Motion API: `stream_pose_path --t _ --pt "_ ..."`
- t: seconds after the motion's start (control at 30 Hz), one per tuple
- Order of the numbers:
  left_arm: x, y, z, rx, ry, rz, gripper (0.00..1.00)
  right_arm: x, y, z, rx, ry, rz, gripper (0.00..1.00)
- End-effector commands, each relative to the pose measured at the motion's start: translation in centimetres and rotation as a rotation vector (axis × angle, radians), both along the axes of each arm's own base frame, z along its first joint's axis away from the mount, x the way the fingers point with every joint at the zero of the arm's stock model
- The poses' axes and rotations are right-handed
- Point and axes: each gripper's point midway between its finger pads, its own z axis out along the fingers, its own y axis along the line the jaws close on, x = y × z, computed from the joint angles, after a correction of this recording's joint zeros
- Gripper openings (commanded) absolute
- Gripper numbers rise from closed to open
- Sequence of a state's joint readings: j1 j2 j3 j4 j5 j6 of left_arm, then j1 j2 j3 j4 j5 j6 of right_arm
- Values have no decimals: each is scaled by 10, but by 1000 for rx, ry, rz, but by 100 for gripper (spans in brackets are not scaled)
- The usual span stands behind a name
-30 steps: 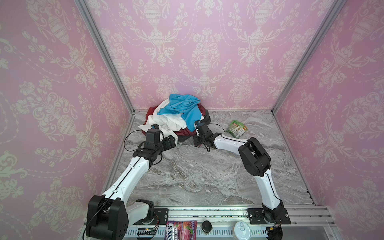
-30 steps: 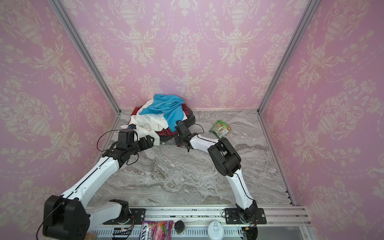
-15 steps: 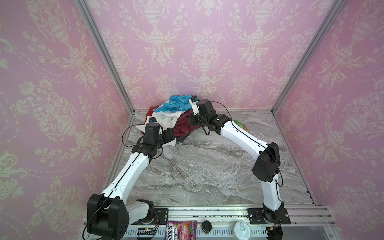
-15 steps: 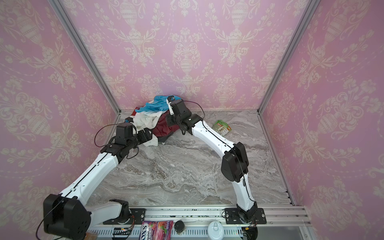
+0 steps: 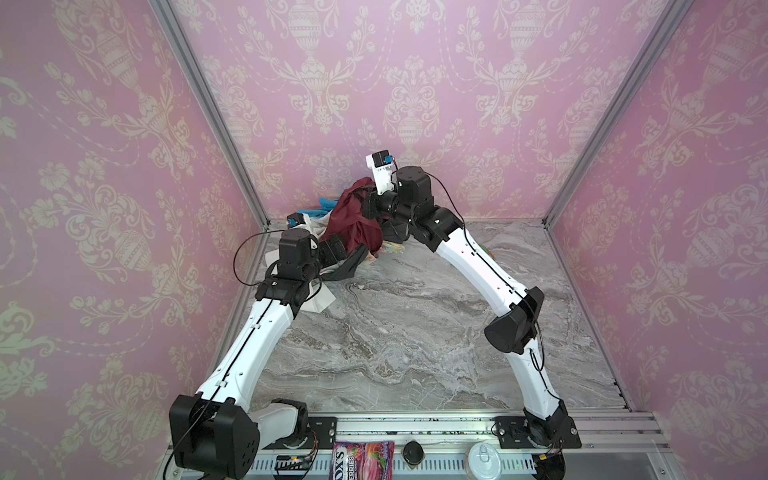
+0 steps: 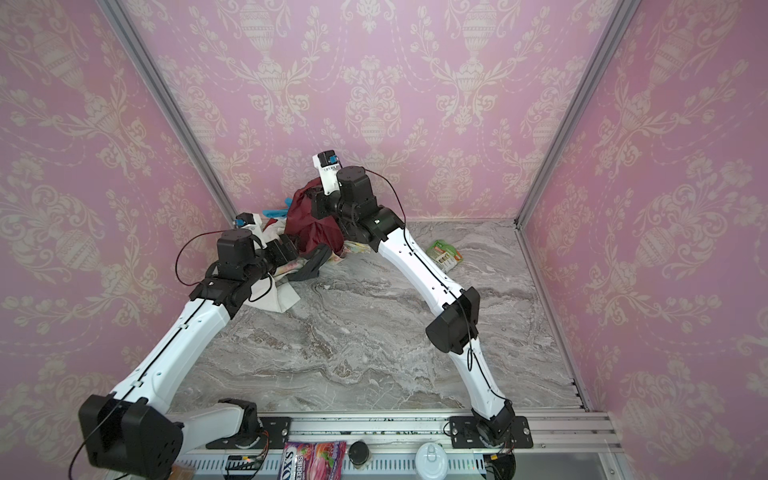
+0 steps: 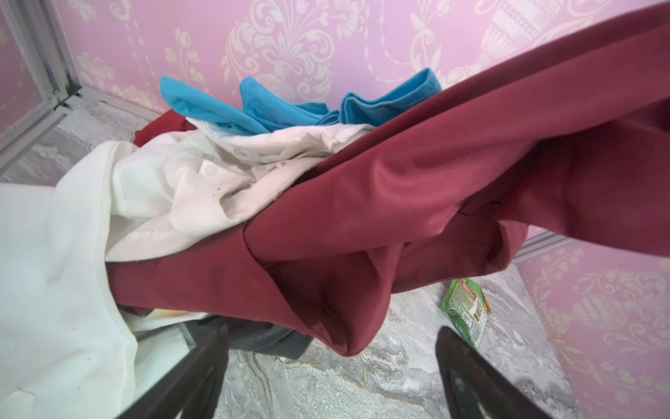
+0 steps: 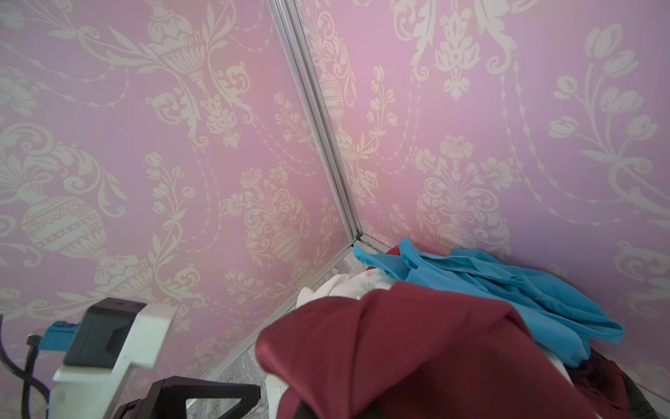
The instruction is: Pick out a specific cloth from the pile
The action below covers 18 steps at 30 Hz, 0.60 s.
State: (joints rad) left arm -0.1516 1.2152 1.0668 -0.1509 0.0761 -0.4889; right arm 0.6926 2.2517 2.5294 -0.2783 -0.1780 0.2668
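Note:
My right gripper is far from where the dark red cloth's end lies [image 7: 136,280] under the white shirt, so next my left gripper grabs the lower folds [image 7: 338,296] and lifts them.
The cloth [image 5: 353,220] [image 6: 309,220] is dark red. It hangs bunched from my right gripper [image 5: 368,201] [image 6: 316,203], which is shut on its upper part, high by the back wall. Its lower folds trail onto the pile [image 5: 332,266] in the back left corner. In the left wrist view the cloth [image 7: 435,203] stretches over the white shirt [image 7: 174,181] and blue garment [image 7: 290,109]. My left gripper [image 5: 336,249] [image 7: 333,330] stands open and raised at the pile's front, nothing between its fingers [image 7: 210,362]. In the right wrist view the cloth [image 8: 398,344] hides the right fingers.
A green snack packet [image 6: 446,255] [image 7: 467,308] lies on the marble table [image 5: 415,332] right of the pile. Pink walls close in on three sides. On the front rail are a candy packet [image 5: 363,459], a black cap [image 5: 412,451] and a can [image 5: 484,457].
My right gripper shut on the dark red cloth and rose from table height, drawing it up out of the pile. The blue garment slid back. My left gripper stayed open nearby.

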Motion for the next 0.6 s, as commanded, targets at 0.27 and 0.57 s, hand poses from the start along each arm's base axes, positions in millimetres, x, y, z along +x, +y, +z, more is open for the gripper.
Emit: stream_pose_path --t 0.27,0.57 --pt "51 -30 29 202 -365 -197 97 -31 -5 83 194 -146 78 0" --pt "83 -56 73 130 -607 -297 32 -25 -5 61 146 -84 77 0"
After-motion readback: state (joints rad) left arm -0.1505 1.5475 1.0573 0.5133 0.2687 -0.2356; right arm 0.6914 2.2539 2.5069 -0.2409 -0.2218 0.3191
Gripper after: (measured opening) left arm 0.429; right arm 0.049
